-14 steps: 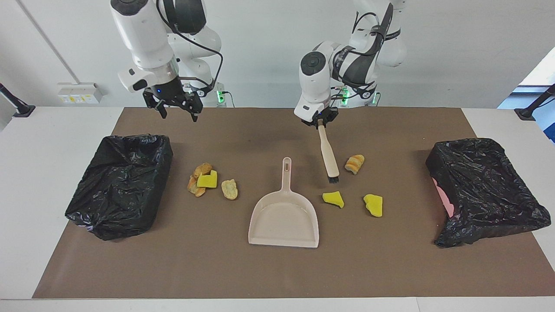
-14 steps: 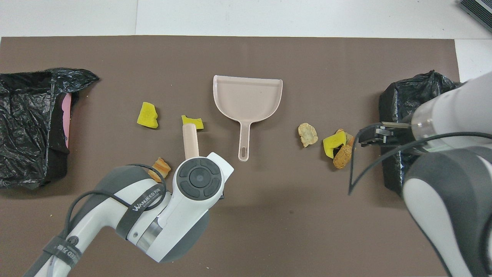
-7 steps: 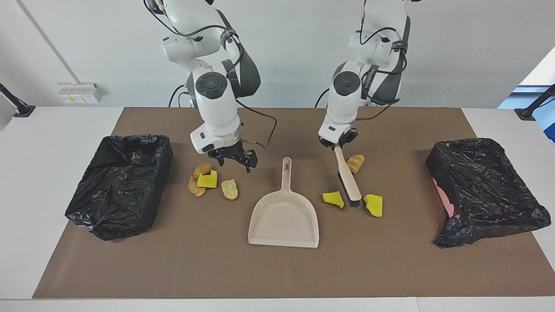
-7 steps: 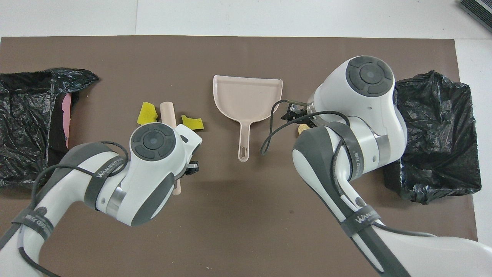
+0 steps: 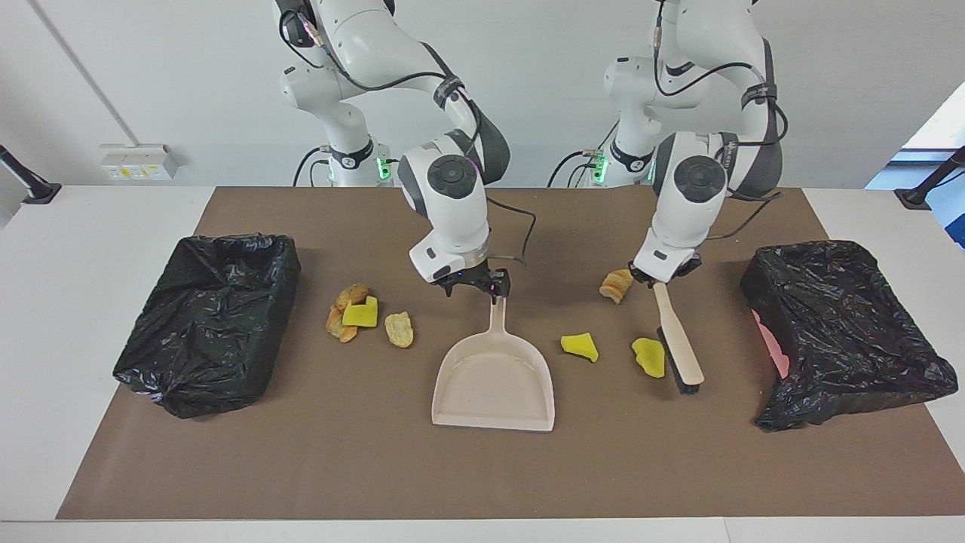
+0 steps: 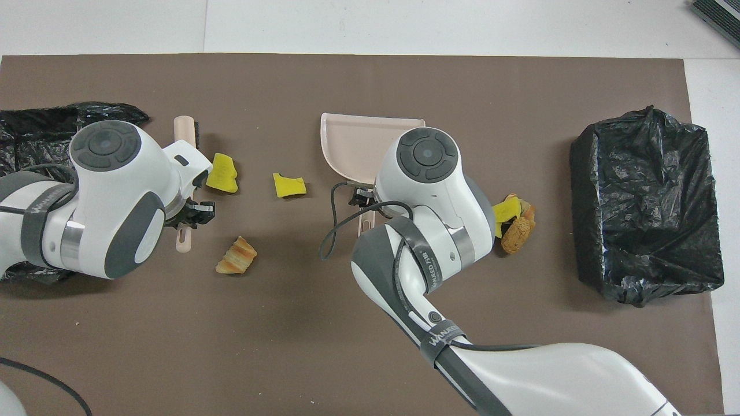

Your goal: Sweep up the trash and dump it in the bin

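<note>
The dustpan's open edge (image 5: 493, 426) points past the yellow pieces, so my right gripper should turn the dustpan toward the brush before my left gripper sweeps the pieces into it.
The beige dustpan (image 5: 494, 381) lies flat mid-mat, its handle toward the robots. My right gripper (image 5: 476, 289) is open and low over the handle's end (image 6: 364, 222). My left gripper (image 5: 661, 277) is shut on the handle of a beige brush (image 5: 678, 339). Its dark bristles (image 5: 687, 386) are held just above the mat beside a yellow sponge piece (image 5: 648, 356). A second yellow piece (image 5: 579, 345) lies between that one and the dustpan. A tan croissant lump (image 5: 617, 285) lies beside the left gripper. Tan lumps and a yellow piece (image 5: 360, 313) cluster toward the right arm's end.
Two bins lined with black bags stand on the brown mat, one at the right arm's end (image 5: 211, 317) and one at the left arm's end (image 5: 837, 324). In the overhead view the right arm covers part of the dustpan (image 6: 352, 138).
My right gripper has come down from near the trash cluster to the dustpan handle. My left gripper has carried the brush past a yellow piece, toward the left arm's end.
</note>
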